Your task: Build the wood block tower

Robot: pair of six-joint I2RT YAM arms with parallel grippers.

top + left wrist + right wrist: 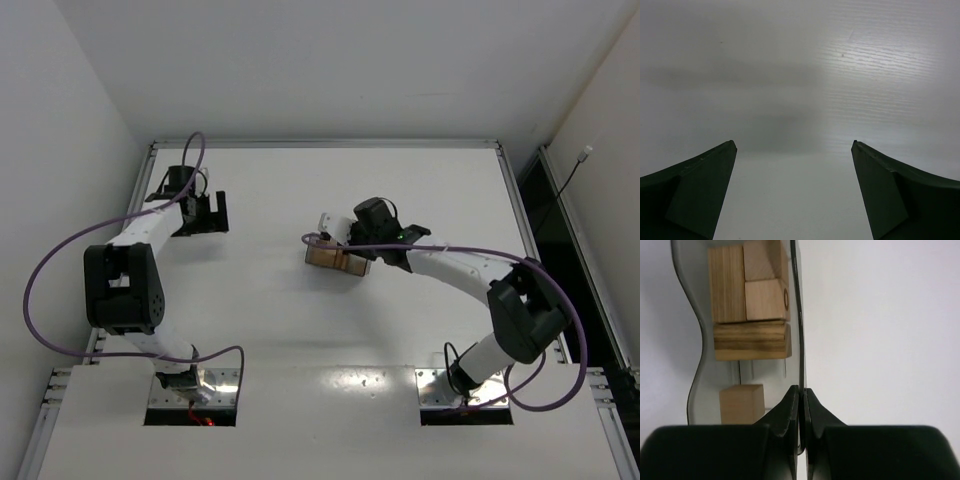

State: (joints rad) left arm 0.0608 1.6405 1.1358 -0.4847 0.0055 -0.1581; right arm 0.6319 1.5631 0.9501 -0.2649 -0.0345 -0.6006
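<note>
Next, I tip the bin over by its side (799, 315) with my right gripper to pour out the wood blocks (335, 261) before building, because they lie inside the bin.
Several light-brown wood blocks (750, 300) lie inside a translucent grey plastic bin (695, 365); a small cube (741, 403) sits apart, nearest my fingers. My right gripper (801, 389) is shut on the bin's thin side wall (796, 315). From above, the bin (330, 257) with the blocks sits mid-table, with my right gripper (355, 250) at its right end. My left gripper (205, 212) is open and empty at the far left; its wrist view shows only bare white table between the fingers (794, 145). No tower shows in any view.
A raised metal rim (325, 143) runs along the table's far edge and sides. A purple cable (60, 260) loops off each arm. White walls stand close behind and to the left.
</note>
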